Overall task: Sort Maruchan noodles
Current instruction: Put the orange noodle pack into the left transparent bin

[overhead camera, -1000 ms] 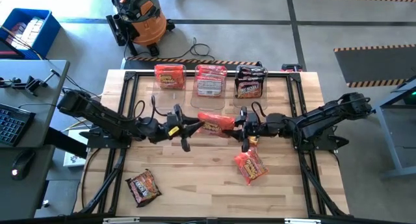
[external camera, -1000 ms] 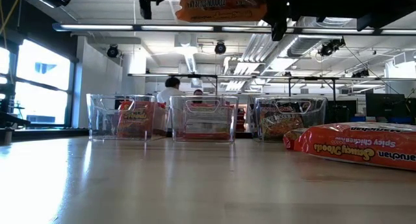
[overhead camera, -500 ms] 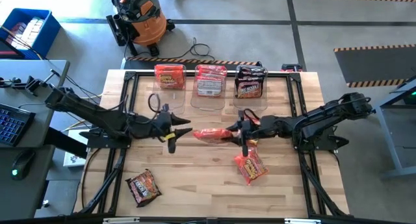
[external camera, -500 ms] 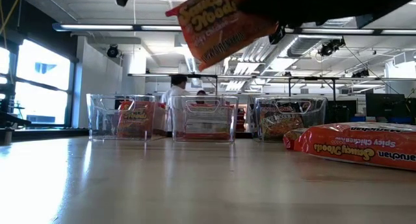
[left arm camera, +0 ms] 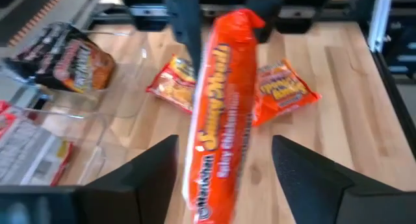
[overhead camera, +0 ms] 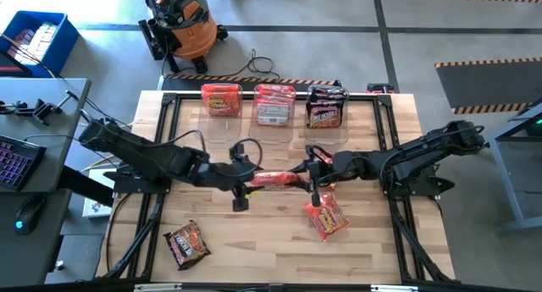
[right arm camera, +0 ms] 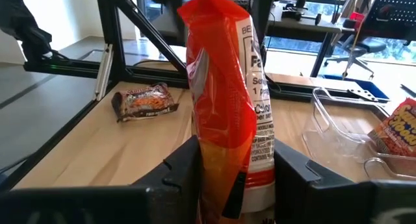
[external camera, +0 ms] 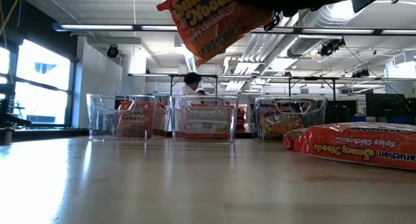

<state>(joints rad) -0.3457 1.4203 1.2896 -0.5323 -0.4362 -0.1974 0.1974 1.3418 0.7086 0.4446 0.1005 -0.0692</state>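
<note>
The packet is in my right gripper, far from the bin with orange packets (overhead camera: 222,102), so next my left gripper grabs the packet's loose end (overhead camera: 257,180) and brings it there.
An orange Maruchan noodle packet (overhead camera: 275,179) hangs in the air above the table's middle, turned on edge. My right gripper (overhead camera: 315,175) is shut on its right end. My left gripper (overhead camera: 243,179) is open, one finger on either side of the packet's left end (left arm camera: 218,139), with a gap showing on both sides. Another orange packet (overhead camera: 326,216) lies flat on the table near the right gripper. A dark packet (overhead camera: 186,244) lies flat near the front left. My right gripper pinches the packet's right end (right arm camera: 227,165) between its two fingers (right arm camera: 185,169). The fingers come in level from the table's right, along the packet's length. The packet is lifted clear of the table, stands on edge and reaches out toward the left gripper; in the low view (external camera: 214,19) it tilts.
Three clear bins stand in a row at the far edge: left (overhead camera: 221,100) with orange packets, middle (overhead camera: 274,103) with red-and-white ones, right (overhead camera: 326,106) with dark ones. Bare wood lies between the bins and the arms. A person moves in the room behind (external camera: 190,81).
My left gripper has opened and let go of the packet's left end, drawn back toward the table's left, then come in again around that end. The packet, kept in the right gripper, has turned from lying flat to standing on edge and tilted.
</note>
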